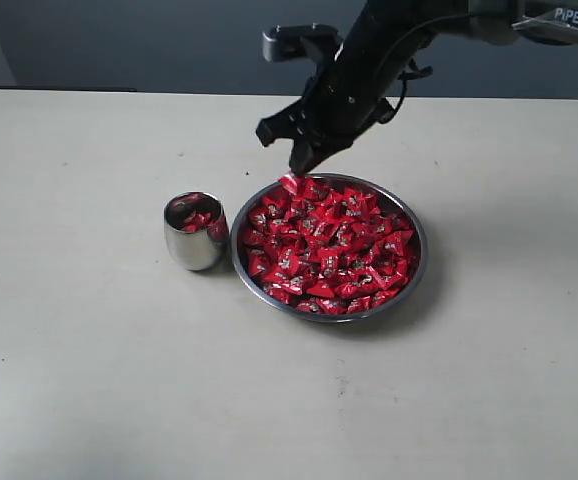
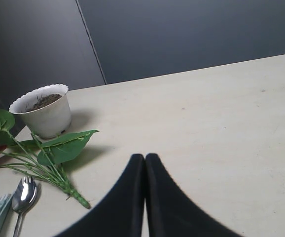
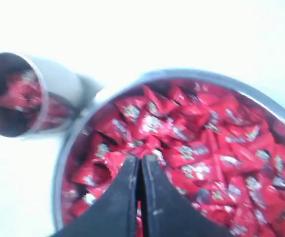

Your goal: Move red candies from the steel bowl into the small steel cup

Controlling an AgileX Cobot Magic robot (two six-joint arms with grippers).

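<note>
I should keep moving my right gripper toward the small steel cup's opening [image 1: 194, 210] and let go over it, because the red candy [image 1: 291, 184] is clear above the steel bowl's rim.
The steel bowl [image 1: 416, 262] sits mid-table, heaped with red candies [image 1: 334, 245]. Just left of it, touching or nearly so, stands the small steel cup [image 1: 195, 250] with a few red candies inside. My right gripper [image 1: 301, 165] hangs over the bowl's far-left rim, shut on a red candy [image 1: 289, 183] that dangles at its tip. The blurred right wrist view shows that gripper [image 3: 139, 159] shut over the candies [image 3: 206, 148], with the bowl's rim [image 3: 63, 158] and the cup [image 3: 58, 84] beyond. My left gripper [image 2: 145, 157] is shut, empty, over bare table, outside the exterior view.
In the left wrist view a white pot [image 2: 44, 111] of soil, a green leafy sprig [image 2: 58, 148] and a spoon [image 2: 23, 195] lie on the table beside the left gripper. A dark wall runs behind the table.
</note>
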